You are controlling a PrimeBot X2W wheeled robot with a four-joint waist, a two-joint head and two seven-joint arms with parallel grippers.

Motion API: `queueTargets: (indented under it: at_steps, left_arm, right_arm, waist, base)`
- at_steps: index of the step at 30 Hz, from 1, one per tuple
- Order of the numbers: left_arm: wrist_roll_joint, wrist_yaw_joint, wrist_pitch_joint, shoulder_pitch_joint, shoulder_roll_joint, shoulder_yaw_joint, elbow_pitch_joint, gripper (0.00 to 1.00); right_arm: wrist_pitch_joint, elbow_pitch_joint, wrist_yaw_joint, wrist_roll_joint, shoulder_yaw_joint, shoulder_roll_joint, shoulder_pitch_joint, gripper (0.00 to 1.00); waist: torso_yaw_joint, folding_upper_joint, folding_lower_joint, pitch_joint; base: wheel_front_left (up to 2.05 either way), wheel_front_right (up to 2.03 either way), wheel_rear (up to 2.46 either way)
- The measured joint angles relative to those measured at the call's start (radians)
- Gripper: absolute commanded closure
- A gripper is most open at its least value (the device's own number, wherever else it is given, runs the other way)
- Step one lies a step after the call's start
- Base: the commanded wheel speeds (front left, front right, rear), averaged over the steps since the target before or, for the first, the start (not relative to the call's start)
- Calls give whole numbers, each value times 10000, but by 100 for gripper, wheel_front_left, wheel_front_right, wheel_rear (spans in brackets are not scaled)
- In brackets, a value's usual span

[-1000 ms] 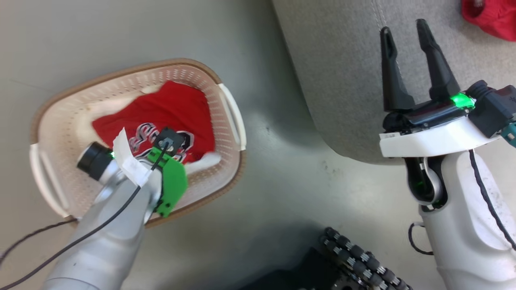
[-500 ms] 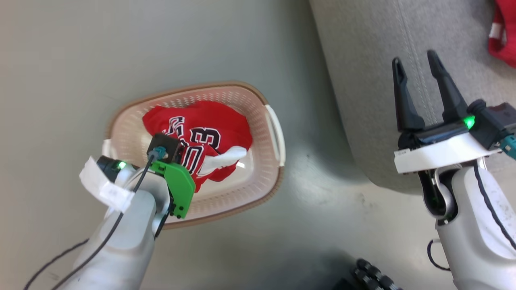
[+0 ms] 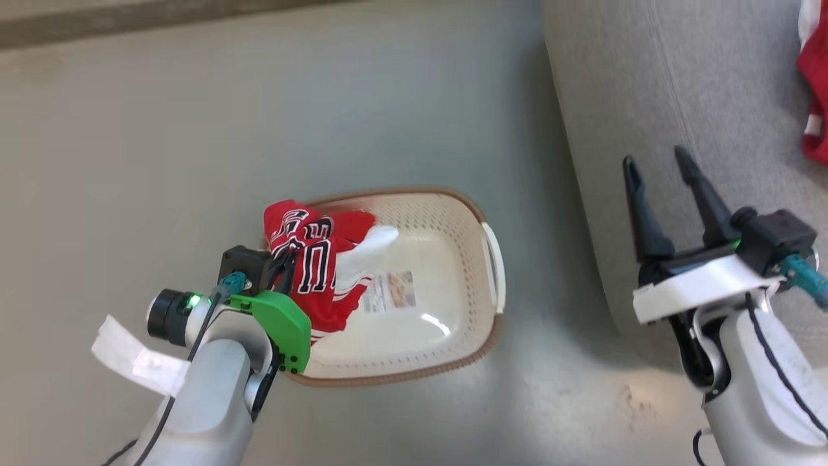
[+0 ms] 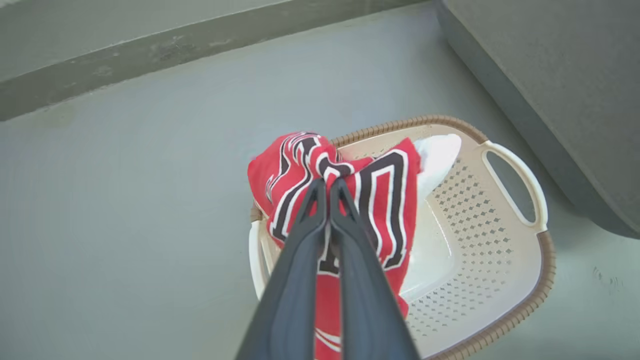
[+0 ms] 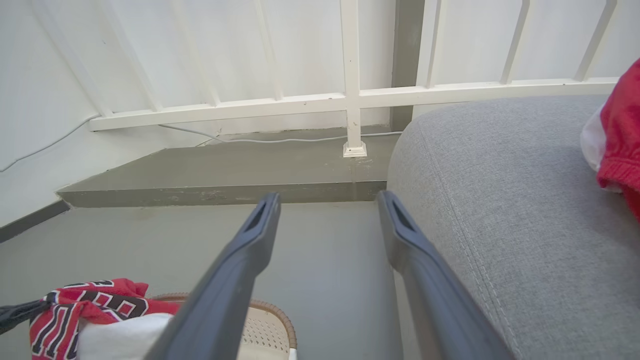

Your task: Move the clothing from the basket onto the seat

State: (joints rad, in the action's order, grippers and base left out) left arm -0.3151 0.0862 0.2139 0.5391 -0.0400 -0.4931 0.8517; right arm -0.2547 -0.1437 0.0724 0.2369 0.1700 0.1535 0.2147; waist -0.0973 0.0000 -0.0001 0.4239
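The bunched red jersey hangs in limp folds. I expect it to droop around my right gripper and settle in a heap when I carry it over.
A bunched red jersey with black-and-white lettering hangs over the left end of the cream basket, lifted off its bottom. My left gripper is shut on a fold of this jersey. The basket's bare bottom shows its sticker label. To the right, my right gripper stands open and holds nothing, over the edge of the grey seat. A second red jersey lies on the seat at the far right; the right wrist view has it as jersey.
The basket stands on grey floor just left of the seat. A low concrete step and a white railing run along the far side. A white cable lies on the step.
The head camera has shifted. My left gripper has pulled the jersey up and to the basket's left end, baring the bottom and its sticker. The right gripper stays open.
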Motion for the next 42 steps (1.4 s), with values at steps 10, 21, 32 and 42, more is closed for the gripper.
queueTargets:
  at_steps: [10, 21, 32, 42]
  left_arm:
    - [-516, -69, 255, -585, 12, 203, -999, 100]
    - [-930, 119, 337, -858, 19, 265, -2819, 100]
    - [-1227, 278, 345, -1184, 15, -23, -4941, 100]
    - [-1570, 284, 192, -1783, 4, -566, -6232, 100]
  right_arm:
    - [46, -462, 8, 90, 134, -59, -764, 0]
    - [180, -702, 8, 188, 337, -265, -1437, 0]
    - [370, -644, 8, 198, 464, -313, -1956, 0]
    - [546, -550, 8, 198, 696, -353, -2377, 0]
  waist:
    - [536, 0, 0, -1462]
    - [818, 0, 0, -2883]
    - [776, 0, 0, -3839]
    - [618, 0, 0, -4383]
  base:
    - [0, 0, 0]
    - [0, 0, 0]
    - [0, 0, 0]
    - [0, 0, 0]
